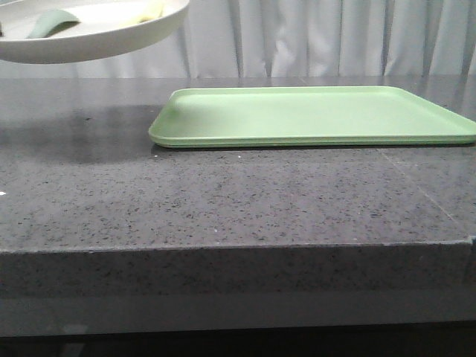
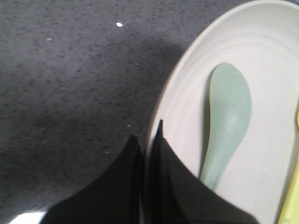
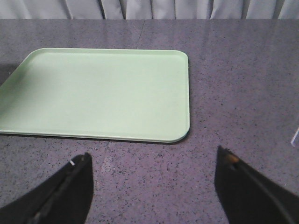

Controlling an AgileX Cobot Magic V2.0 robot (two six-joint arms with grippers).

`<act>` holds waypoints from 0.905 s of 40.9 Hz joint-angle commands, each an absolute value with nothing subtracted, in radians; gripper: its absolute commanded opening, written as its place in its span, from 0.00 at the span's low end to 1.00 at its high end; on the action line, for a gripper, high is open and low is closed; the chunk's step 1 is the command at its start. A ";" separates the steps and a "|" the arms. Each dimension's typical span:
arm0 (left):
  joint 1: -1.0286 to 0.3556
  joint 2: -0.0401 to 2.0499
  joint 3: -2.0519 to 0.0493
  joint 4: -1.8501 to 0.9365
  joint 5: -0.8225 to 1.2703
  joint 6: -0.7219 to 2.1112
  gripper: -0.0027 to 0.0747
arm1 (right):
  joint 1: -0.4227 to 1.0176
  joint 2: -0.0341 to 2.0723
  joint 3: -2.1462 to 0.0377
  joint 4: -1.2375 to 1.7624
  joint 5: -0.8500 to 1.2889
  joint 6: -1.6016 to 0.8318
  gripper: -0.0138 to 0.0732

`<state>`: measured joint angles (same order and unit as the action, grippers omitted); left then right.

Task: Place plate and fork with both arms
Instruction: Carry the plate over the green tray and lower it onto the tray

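Note:
I see the plate face-up (image 1: 93, 31) and the light green tray empty, so my left gripper should continue toward the tray's middle (image 1: 306, 115) and release once the plate rests there.
The cream-white plate (image 1: 97, 37) hangs in the air above the table's far left, tilted a little. My left gripper (image 2: 148, 135) is shut on the plate's (image 2: 261, 70) rim, one finger under it and one over it. Inside the plate lie a teal-green rounded piece (image 2: 228, 116) and the pale yellow fork (image 2: 293, 186), of which only an edge shows; in the front view the fork (image 1: 151, 10) peeks over the rim. My right gripper (image 3: 152, 156) stands open over bare table, just in front of the light green tray (image 3: 103, 93), with nothing between its fingers.
The light green tray (image 1: 320, 115) lies flat at the middle and right of the dark speckled table (image 1: 223, 201). White curtains (image 1: 320, 37) hang behind. The table's front edge (image 1: 223, 249) runs across the front view.

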<state>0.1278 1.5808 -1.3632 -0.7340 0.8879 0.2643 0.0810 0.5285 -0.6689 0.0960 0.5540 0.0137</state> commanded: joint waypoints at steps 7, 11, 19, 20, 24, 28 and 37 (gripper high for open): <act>-0.099 1.687 -1.545 -0.759 0.814 0.128 0.01 | 0.076 0.538 -0.703 0.089 0.494 0.006 0.81; -0.177 1.755 -1.598 -0.759 0.778 0.104 0.01 | 0.076 0.538 -0.703 0.089 0.494 0.006 0.81; -0.291 1.882 -1.719 -0.736 0.716 0.040 0.01 | 0.076 0.538 -0.703 0.089 0.494 0.006 0.81; -0.304 1.896 -1.738 -0.728 0.713 0.026 0.01 | 0.076 0.538 -0.703 0.089 0.494 0.006 0.81; -0.342 1.959 -1.803 -0.677 0.714 -0.028 0.01 | 0.076 0.538 -0.703 0.089 0.494 0.006 0.81; -0.376 2.011 -1.867 -0.622 0.711 -0.084 0.01 | 0.076 0.538 -0.703 0.089 0.494 0.006 0.81; -0.408 2.059 -1.917 -0.570 0.619 -0.162 0.01 | 0.077 0.538 -0.703 0.089 0.494 0.006 0.81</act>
<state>-0.3964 2.1208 -1.8684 -0.5416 0.7283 -0.1107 0.0810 0.5285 -0.6689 0.0960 0.5618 0.0137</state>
